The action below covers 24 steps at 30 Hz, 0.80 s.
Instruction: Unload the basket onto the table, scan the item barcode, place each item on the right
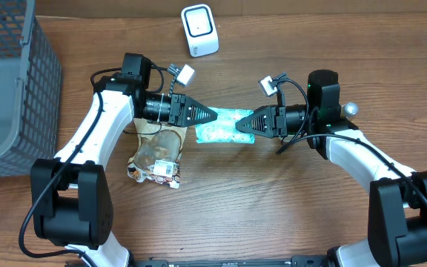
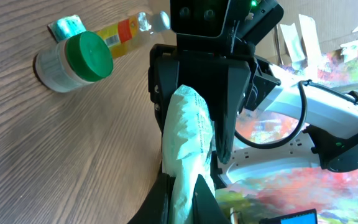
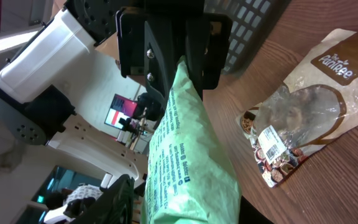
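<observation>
My left gripper has hold of the packet (image 1: 225, 125) and my right gripper is still closing on the opposite end, so my left gripper should let go and move back only once the right one grips, before my right gripper lifts the packet to the scanner (image 1: 200, 30).
A pale green packet (image 1: 224, 126) hangs above the table between my two grippers. My left gripper (image 1: 212, 115) is shut on its left end; in the left wrist view the packet (image 2: 188, 143) is pinched between the jaws of the left gripper (image 2: 182, 199). My right gripper (image 1: 241, 126) straddles the right end. In the right wrist view the packet (image 3: 188, 155) fills the span of the right gripper (image 3: 185, 205), but one of its fingers (image 3: 120, 199) stands apart from it, so it is open. The white scanner (image 1: 199, 30) stands at the back. No barcode shows on the packet.
A brown snack bag (image 1: 158, 152) with a white label lies under my left arm. A grey basket (image 1: 6, 96) fills the left edge. A bottle with a green cap (image 2: 73, 62) lies on the wood beyond the right gripper.
</observation>
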Available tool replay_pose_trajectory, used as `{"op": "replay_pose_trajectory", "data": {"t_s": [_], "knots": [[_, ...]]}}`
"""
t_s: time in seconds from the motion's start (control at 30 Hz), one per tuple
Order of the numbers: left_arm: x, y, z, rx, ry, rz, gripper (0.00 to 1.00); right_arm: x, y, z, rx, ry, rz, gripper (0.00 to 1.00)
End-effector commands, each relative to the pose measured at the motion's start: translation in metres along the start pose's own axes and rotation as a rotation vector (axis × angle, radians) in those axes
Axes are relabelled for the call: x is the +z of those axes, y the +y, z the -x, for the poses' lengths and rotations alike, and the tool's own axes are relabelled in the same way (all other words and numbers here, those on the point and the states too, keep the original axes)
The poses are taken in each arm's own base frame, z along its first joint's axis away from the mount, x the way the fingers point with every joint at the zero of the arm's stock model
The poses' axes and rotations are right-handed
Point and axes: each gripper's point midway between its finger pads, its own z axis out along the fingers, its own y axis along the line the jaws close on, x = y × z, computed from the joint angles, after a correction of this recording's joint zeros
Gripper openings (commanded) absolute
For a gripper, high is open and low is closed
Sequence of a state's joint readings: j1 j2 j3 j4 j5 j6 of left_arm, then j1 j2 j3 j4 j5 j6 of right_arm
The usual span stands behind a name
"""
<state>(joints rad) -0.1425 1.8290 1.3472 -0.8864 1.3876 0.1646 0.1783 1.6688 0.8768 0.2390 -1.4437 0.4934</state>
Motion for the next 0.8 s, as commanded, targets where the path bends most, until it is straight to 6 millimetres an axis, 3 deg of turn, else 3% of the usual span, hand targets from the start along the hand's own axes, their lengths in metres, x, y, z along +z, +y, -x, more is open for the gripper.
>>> {"op": "replay_pose_trajectory", "data": {"t_s": [0.0, 0.17, 0.4, 0.67, 0.7, 0.77], "knots": [[-0.001, 0.005, 0.001, 0.01, -0.002, 0.006, 0.04, -0.001, 0.01, 0.003, -0.03, 0.0, 0.007, 0.41], [-0.001, 0.005, 0.001, 0.013, -0.002, 0.009, 0.04, -0.001, 0.001, 0.005, 0.003, -0.027, -0.041, 0.41], [-0.001, 0.005, 0.001, 0.014, -0.002, 0.009, 0.04, -0.002, -0.009, 0.006, 0.044, -0.049, -0.088, 0.16], [-0.001, 0.006, 0.007, 0.02, -0.014, 0.01, 0.05, -0.002, -0.01, 0.007, 0.04, -0.053, -0.095, 0.09], [-0.001, 0.006, 0.01, 0.015, -0.019, 0.01, 0.17, -0.002, -0.01, 0.007, 0.04, -0.053, -0.095, 0.09], [-0.002, 0.005, 0.015, 0.002, -0.029, 0.0, 0.57, -0.002, -0.01, 0.007, 0.039, -0.053, -0.095, 0.09]]}}
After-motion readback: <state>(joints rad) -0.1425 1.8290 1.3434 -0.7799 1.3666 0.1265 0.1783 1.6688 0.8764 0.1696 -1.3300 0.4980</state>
